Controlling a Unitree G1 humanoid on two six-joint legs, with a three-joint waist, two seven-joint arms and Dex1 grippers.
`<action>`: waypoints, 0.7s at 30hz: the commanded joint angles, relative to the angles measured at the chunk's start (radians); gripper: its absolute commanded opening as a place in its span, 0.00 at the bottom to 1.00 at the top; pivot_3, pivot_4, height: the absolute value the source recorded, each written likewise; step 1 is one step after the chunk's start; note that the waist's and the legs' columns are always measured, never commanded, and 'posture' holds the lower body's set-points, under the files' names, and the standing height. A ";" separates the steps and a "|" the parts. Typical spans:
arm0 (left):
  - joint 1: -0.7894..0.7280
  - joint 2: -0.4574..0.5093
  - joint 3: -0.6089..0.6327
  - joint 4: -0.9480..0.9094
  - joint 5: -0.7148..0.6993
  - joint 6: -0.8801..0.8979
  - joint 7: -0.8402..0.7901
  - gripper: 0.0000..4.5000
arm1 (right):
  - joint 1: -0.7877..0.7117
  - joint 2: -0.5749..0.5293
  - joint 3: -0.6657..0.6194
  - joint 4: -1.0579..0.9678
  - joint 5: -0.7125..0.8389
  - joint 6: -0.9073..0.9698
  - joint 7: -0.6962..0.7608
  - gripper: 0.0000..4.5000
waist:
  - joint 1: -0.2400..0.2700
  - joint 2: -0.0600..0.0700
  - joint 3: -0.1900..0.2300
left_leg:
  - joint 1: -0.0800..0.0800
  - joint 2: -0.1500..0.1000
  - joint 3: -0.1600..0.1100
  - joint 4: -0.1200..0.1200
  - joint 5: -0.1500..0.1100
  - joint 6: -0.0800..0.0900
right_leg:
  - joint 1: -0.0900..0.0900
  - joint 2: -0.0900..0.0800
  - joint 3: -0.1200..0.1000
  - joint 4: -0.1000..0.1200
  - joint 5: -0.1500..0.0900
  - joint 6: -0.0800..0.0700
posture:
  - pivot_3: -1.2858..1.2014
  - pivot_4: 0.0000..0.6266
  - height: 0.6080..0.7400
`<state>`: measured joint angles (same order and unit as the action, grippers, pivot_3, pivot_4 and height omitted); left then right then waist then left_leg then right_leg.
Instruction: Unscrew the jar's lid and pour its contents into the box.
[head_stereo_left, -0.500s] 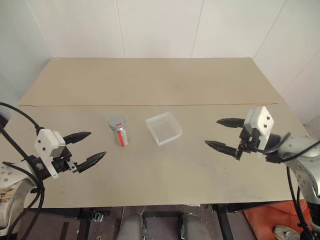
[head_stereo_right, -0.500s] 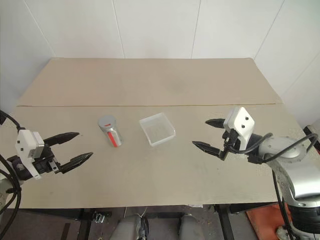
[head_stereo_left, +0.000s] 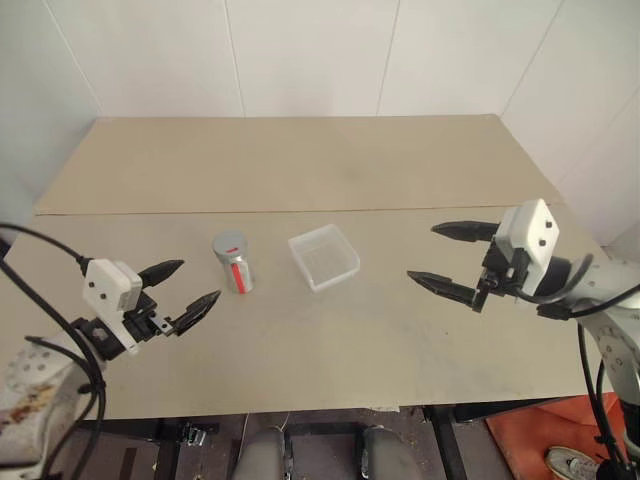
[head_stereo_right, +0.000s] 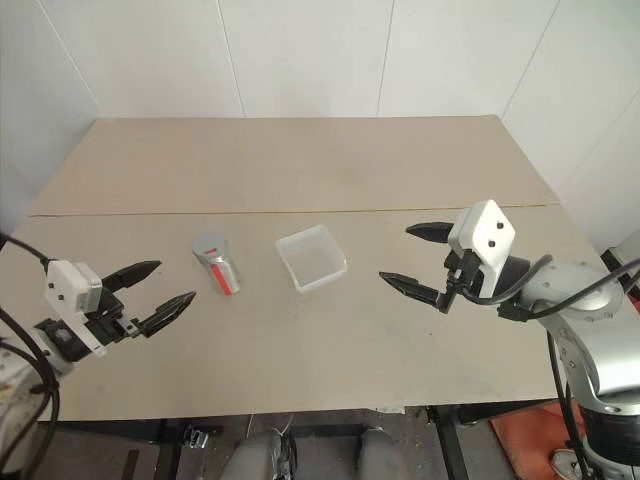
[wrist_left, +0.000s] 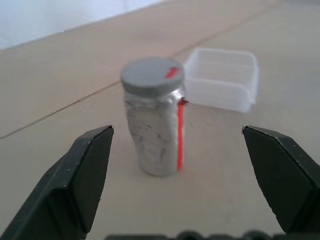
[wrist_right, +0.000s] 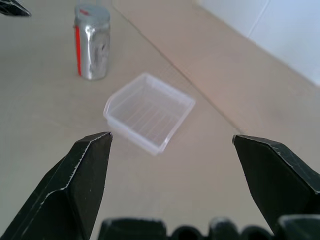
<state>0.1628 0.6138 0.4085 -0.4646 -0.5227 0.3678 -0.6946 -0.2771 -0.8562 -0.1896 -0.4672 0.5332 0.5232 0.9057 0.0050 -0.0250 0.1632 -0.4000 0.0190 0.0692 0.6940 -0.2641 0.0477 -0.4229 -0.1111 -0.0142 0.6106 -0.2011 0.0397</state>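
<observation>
The jar (head_stereo_left: 233, 262) is upright and in line with the open fingers of my left gripper. I should keep moving forward until they are around the jar's body (head_stereo_left: 237, 275) below its lid.
The silvery jar (head_stereo_left: 233, 265) with a red stripe stands upright on the table, its grey lid (head_stereo_left: 230, 243) screwed on. Its contents are hidden inside. The translucent white box (head_stereo_left: 324, 257) sits just to the jar's right and looks empty. My left gripper (head_stereo_left: 200, 281) is open, hovering a short way left of the jar and pointing at it. The left wrist view has the jar (wrist_left: 155, 130) between and beyond the fingers, untouched. My right gripper (head_stereo_left: 421, 252) is open to the right of the box, pointing at the box (wrist_right: 150, 112).
The tan table (head_stereo_left: 300, 160) has a seam running across its middle, and white walls stand behind it. An orange item (head_stereo_left: 540, 440) lies on the floor at the lower right, below the table edge.
The camera has shifted slightly. My left gripper has edged a little closer to the jar. My right gripper has risen slightly. Both stay open.
</observation>
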 joint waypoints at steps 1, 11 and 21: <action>0.050 -0.057 -0.035 -0.095 0.062 -0.010 0.106 1.00 | -0.044 -0.002 0.029 0.025 -0.010 -0.034 0.026 1.00 | 0.000 0.000 0.000 | 0.000 0.000 0.000 0.000 0.000 0.000 | 0.000 0.000 0.000 0.000 0.000 0.000 | 0.52 0.24 1.00; 0.007 -0.198 -0.220 -0.058 0.281 -0.136 0.283 1.00 | -0.135 0.023 0.094 0.081 -0.033 -0.095 0.080 1.00 | 0.006 0.000 0.000 | 0.000 -0.002 0.000 0.001 0.000 0.000 | 0.000 -0.001 0.000 0.000 0.000 0.000 | 0.52 0.24 1.00; -0.019 -0.389 -0.356 -0.010 0.467 -0.219 0.481 1.00 | -0.150 0.021 0.083 0.065 -0.019 -0.110 0.121 1.00 | 0.007 0.000 0.000 | 0.000 -0.002 -0.001 0.001 0.000 0.001 | 0.001 -0.001 0.000 0.000 0.000 0.000 | 0.52 0.24 1.00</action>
<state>0.1569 0.2296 0.0567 -0.4691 -0.0889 0.1854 -0.2446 -0.4191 -0.8302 -0.0744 -0.3685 0.4946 0.4410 1.0228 0.0125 -0.0250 0.1630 -0.4002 0.0171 0.0684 0.6947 -0.2644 0.0484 -0.4222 -0.1123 -0.0143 0.6110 -0.2007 0.0396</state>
